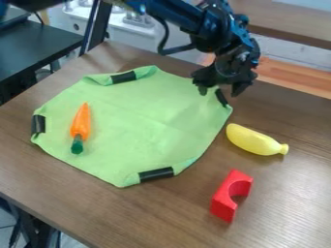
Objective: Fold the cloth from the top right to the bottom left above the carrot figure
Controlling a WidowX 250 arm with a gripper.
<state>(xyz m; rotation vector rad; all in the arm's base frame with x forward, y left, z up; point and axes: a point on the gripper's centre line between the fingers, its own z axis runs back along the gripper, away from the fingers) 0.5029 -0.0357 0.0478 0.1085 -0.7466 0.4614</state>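
Note:
The carrot rests far from the cloth's black-taped edge below my gripper, so I expect the cloth under the carrot to stay flat when I lift that edge.
The black gripper (220,91) hangs over the cloth's upper right corner, its two fingers apart on either side of that corner's black-taped edge. Whether it touches the fabric, I cannot tell. The light green cloth (145,121) lies spread out on the wooden table, its corners turned in and bound with black tape. On the cloth's left part rests an orange carrot (81,123), its green end toward the front.
To the right of the cloth lies a yellow banana (253,140). A red arch-shaped block (227,196) stands on the table (155,213) nearer the front. Behind the table's back edge are a white unit and a wooden surface.

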